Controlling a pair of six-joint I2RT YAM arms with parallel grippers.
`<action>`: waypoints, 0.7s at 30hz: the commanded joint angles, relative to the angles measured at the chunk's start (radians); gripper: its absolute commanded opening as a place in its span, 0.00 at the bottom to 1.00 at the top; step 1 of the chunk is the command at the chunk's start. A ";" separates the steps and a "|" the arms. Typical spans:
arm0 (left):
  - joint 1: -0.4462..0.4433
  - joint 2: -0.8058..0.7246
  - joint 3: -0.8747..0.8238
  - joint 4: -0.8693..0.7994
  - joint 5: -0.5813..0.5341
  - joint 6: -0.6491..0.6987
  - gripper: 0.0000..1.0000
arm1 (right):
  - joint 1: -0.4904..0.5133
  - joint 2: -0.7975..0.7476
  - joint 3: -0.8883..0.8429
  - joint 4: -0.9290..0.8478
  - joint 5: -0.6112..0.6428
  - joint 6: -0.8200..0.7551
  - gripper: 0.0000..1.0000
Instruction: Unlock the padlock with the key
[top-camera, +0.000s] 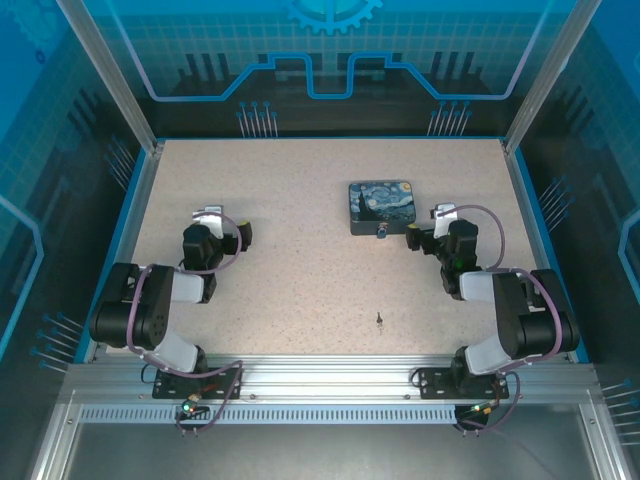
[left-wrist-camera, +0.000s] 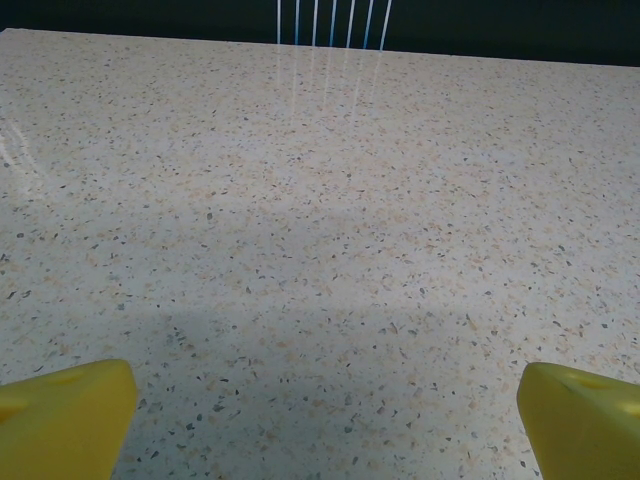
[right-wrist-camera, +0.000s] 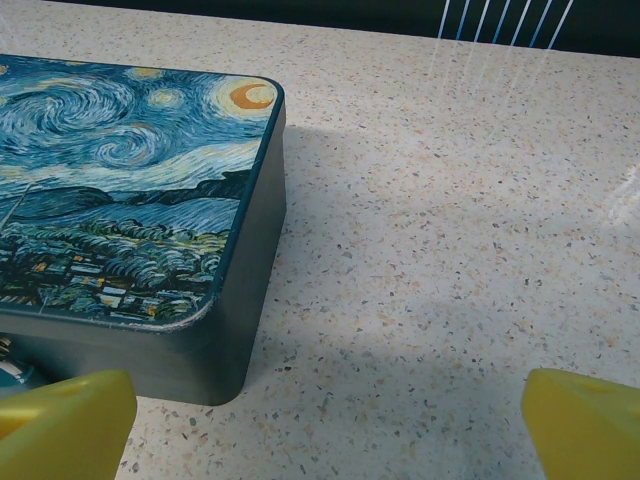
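The tin with the padlock is far from my left gripper. Next, I move the tin toward the middle with both grippers before I take the key.
The tiny blue padlock hangs from the clasp on the front face of the starry-night tin. The small dark key lies alone on the table, nearer the arms and well in front of the padlock. My right gripper sits just right of the tin, open and holding nothing. In the right wrist view its yellow fingertips stand wide apart, the tin's corner by the left one. My left gripper rests at the left, far from both. It is open over bare table.
The speckled table is fenced by blue rails and dark, printed walls at the left, right and back. An aluminium frame carrying the arm bases runs along the near edge.
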 joint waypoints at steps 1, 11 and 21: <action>0.002 -0.008 0.014 -0.002 0.019 0.003 0.99 | 0.009 0.005 0.017 0.012 0.004 -0.010 1.00; 0.007 -0.025 -0.006 0.021 -0.084 -0.039 0.99 | -0.032 -0.030 0.040 -0.043 -0.034 0.029 1.00; 0.008 -0.410 0.071 -0.363 -0.069 -0.144 0.99 | -0.137 -0.288 0.265 -0.671 -0.140 0.141 1.00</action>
